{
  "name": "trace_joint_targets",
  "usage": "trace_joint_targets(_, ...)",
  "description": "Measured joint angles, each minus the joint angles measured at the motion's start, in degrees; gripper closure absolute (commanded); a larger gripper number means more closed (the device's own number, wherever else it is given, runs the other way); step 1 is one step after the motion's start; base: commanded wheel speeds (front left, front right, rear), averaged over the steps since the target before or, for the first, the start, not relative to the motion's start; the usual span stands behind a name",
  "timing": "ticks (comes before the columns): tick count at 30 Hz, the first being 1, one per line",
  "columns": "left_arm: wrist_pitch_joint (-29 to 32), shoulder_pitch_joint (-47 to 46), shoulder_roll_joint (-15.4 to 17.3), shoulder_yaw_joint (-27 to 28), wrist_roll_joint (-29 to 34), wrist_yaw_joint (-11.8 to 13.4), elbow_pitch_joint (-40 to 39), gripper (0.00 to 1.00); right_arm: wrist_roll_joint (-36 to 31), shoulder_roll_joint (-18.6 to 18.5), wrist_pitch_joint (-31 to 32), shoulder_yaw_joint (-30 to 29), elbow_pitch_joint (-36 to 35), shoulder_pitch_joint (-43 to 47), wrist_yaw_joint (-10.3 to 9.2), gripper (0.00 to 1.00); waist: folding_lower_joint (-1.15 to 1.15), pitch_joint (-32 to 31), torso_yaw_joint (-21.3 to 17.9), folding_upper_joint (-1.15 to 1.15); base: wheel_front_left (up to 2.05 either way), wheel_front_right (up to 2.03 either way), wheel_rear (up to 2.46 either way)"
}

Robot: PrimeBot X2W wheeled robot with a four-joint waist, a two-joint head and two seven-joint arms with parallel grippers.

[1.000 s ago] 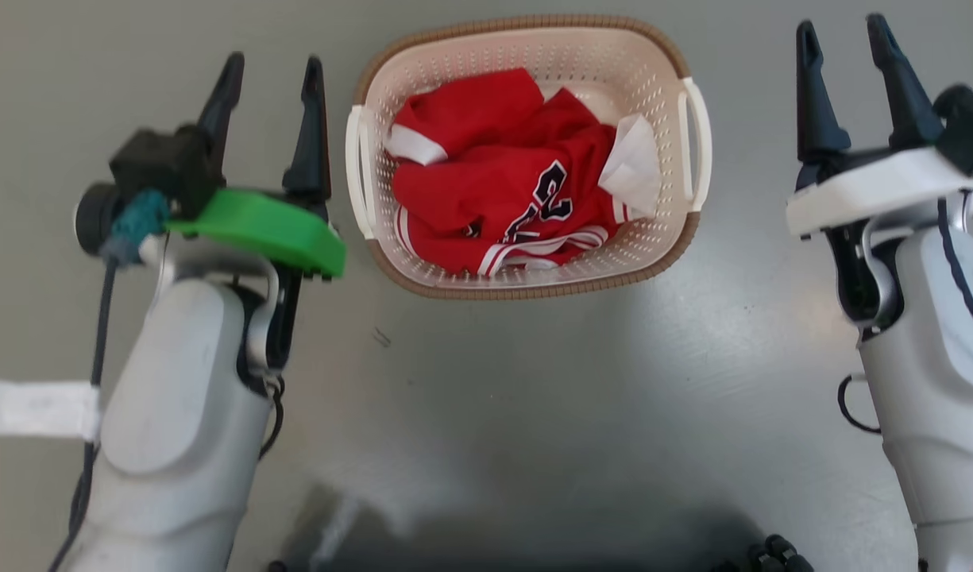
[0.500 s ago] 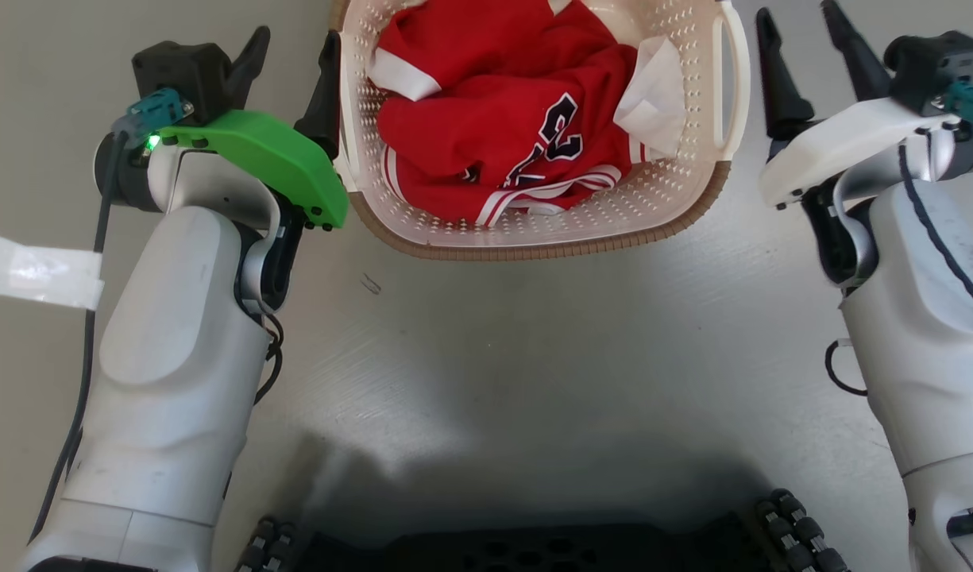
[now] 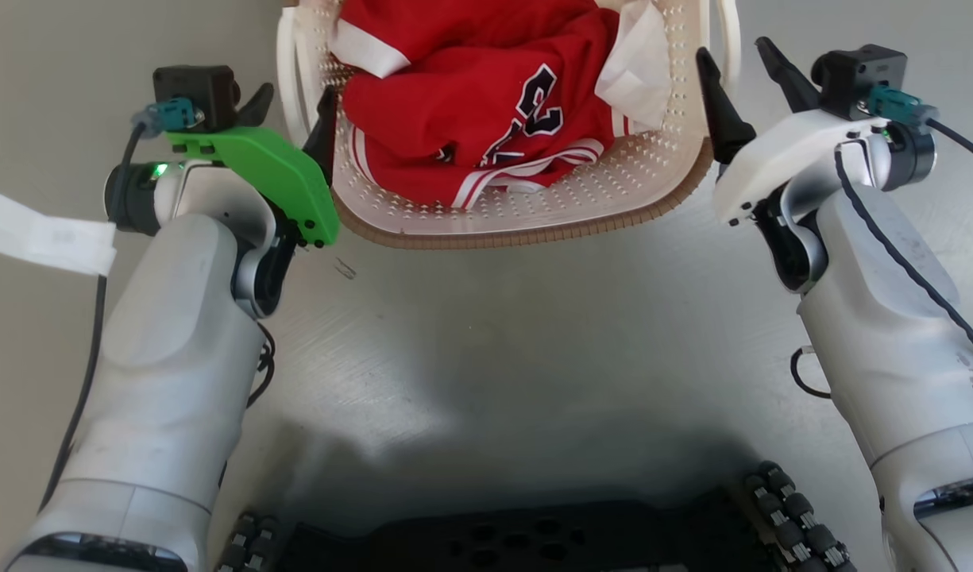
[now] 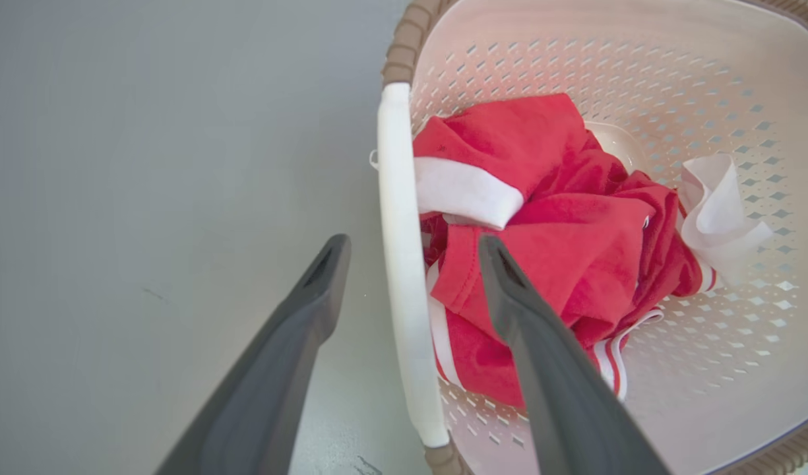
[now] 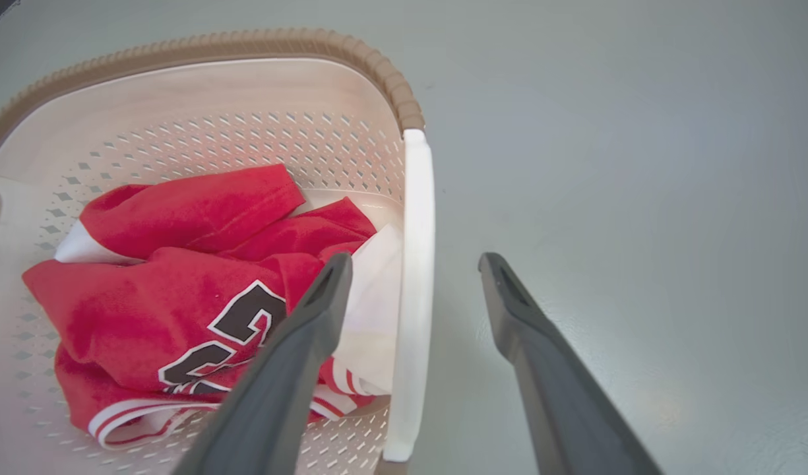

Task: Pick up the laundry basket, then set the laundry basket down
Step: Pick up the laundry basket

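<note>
The white handle (image 5: 414, 297) runs straight on from the laundry basket's brown rim (image 5: 409, 119). The handle will stay fixed and bring the laundry basket up when I lift.
The laundry basket (image 3: 534, 218) is cream-white perforated plastic with a brown woven-look rim and sits on the floor at the top middle of the head view. A red jersey (image 3: 462, 103) lies bunched inside it. My left gripper (image 3: 293, 105) is open and straddles the basket's left white handle (image 4: 400, 264), one finger outside and one inside over the jersey. My right gripper (image 3: 738, 63) is open too, straddling the right white handle (image 5: 413, 290) the same way. Neither pair of fingers touches its handle.
The floor (image 3: 486, 334) around the basket is smooth grey. A strip of white tape (image 3: 41, 234) lies at the left edge. My dark wheeled base (image 3: 526, 540) shows along the bottom of the head view.
The head view has shifted toward the basket. Both grippers have moved inward from beside the basket until each straddles a handle. They stay open.
</note>
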Motion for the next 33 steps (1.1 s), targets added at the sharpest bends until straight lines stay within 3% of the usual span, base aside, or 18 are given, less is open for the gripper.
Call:
trace_joint_targets(11, 0.54, -6.05, -0.02, -0.1, -0.82, -0.55, 5.45, 0.0, -0.47, 0.34, -0.41, 1.97, 3.76, -5.08, 0.49, 0.0, 0.0, 3.3, -1.21, 0.0, 0.0, 0.0, 0.0)
trace_joint_targets(12, 0.52, -6.49, -0.02, -0.01, -0.87, -0.55, 5.9, 0.0, -0.53, 0.33, -0.65, 2.03, 4.04, -5.55, 0.49, 0.63, 0.0, 3.59, -1.27, 0.0, 0.0, 0.0, 0.0)
trace_joint_targets(13, 0.46, -6.89, -0.02, -0.03, -0.88, -0.56, 6.24, 0.96, -0.52, 0.34, -0.89, 2.02, 4.32, -5.98, 0.49, 1.0, 0.0, 3.85, -1.32, 0.0, 0.0, 0.0, 0.0)
trace_joint_targets(14, 0.45, -7.3, -0.03, 0.09, -0.92, -0.56, 6.68, 1.0, -0.53, 0.36, -0.92, 2.05, 4.81, -6.41, 0.52, 1.0, 0.0, 4.08, -1.36, 0.0, 0.0, 0.0, 0.0)
trace_joint_targets(18, -0.76, -8.28, -0.6, -0.03, -1.1, -0.94, 8.21, 1.0, -0.47, 1.13, -1.66, 2.22, 6.22, -7.16, 1.42, 1.0, 0.0, 4.41, -1.35, 0.0, 0.0, 0.0, 0.0)
trace_joint_targets(33, -3.56, -9.29, -1.53, -1.26, -2.92, -1.49, 15.59, 1.0, 0.04, 2.36, -2.94, 2.38, 13.56, -8.34, 1.51, 1.0, 0.0, 1.46, -1.21, 0.0, 0.0, 0.0, 0.0)
